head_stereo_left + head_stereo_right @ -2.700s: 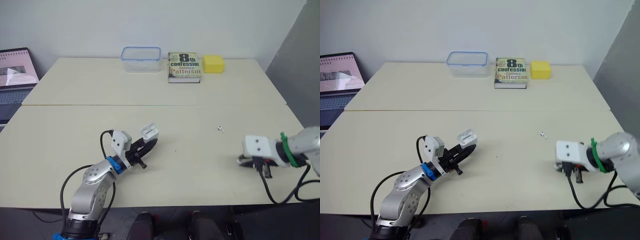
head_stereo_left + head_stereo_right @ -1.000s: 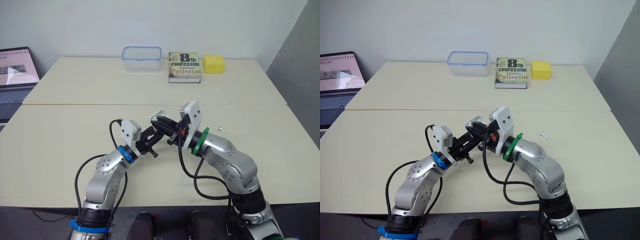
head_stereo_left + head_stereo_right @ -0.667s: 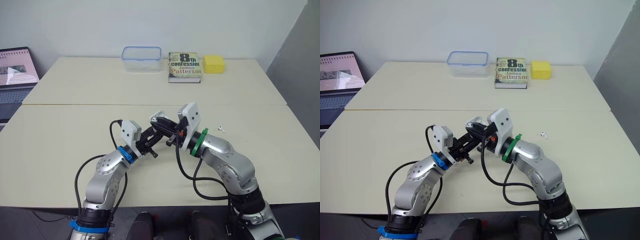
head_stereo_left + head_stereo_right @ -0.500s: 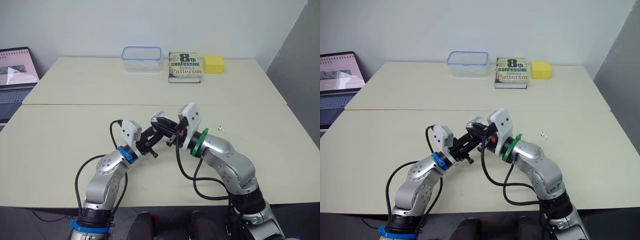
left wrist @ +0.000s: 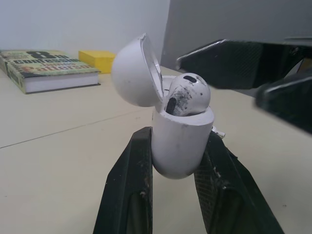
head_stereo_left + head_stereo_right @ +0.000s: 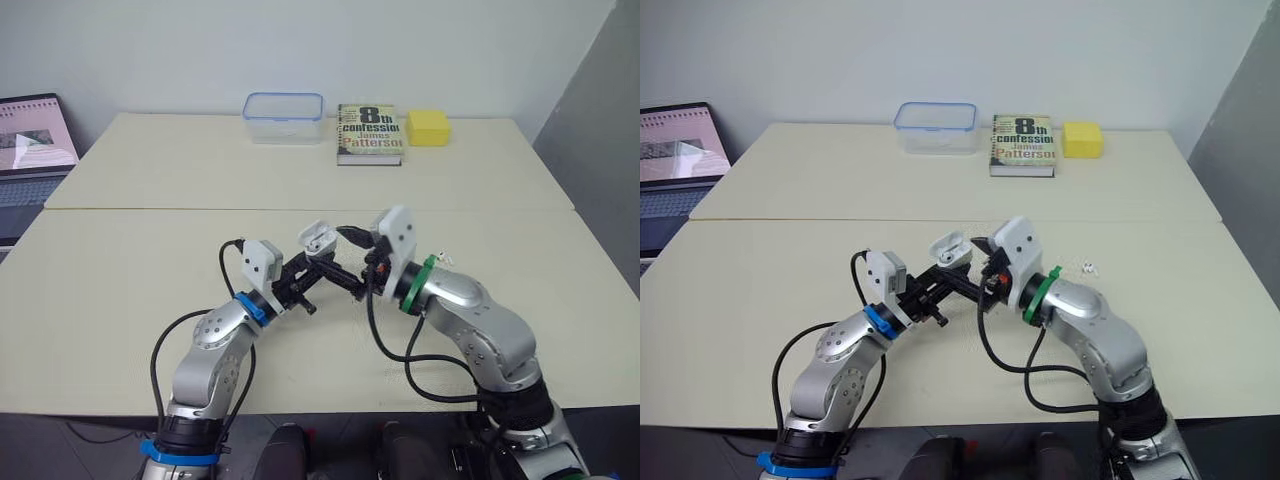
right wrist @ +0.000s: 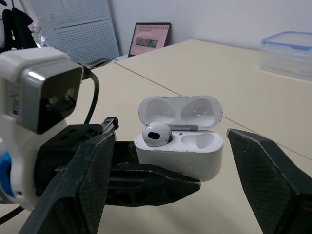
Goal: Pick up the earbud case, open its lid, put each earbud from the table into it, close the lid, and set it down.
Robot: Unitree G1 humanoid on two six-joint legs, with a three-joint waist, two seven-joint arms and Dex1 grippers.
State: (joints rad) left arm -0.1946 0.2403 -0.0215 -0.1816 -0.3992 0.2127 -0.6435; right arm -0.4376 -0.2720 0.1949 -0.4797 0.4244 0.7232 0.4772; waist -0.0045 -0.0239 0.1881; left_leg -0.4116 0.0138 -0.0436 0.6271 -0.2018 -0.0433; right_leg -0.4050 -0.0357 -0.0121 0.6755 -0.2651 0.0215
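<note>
The seated earbud's round head [image 7: 157, 134] sticks up above the case's rim, so the other earbud [image 6: 445, 258] will stop with its head showing when I push it in.
My left gripper [image 6: 318, 258] is shut on the white earbud case [image 6: 315, 240], held above the middle of the near table with its lid tipped open. One white earbud [image 7: 156, 133] sits in one of the case's sockets; the socket beside it is empty. My right gripper [image 6: 347, 260] is open just to the right of the case, one finger on each side of it and neither touching it. A second small white earbud [image 6: 441, 258] lies on the table, to the right of my right arm.
At the far edge stand a clear lidded container [image 6: 283, 117], a book [image 6: 369, 133] and a yellow block [image 6: 426, 127]. An open laptop [image 6: 35, 150] sits at the far left. A seam [image 6: 150, 209] runs between the two tables.
My right gripper has opened and drawn back a little to the right from the case, leaving an earbud seated in it. The left gripper has kept the case still.
</note>
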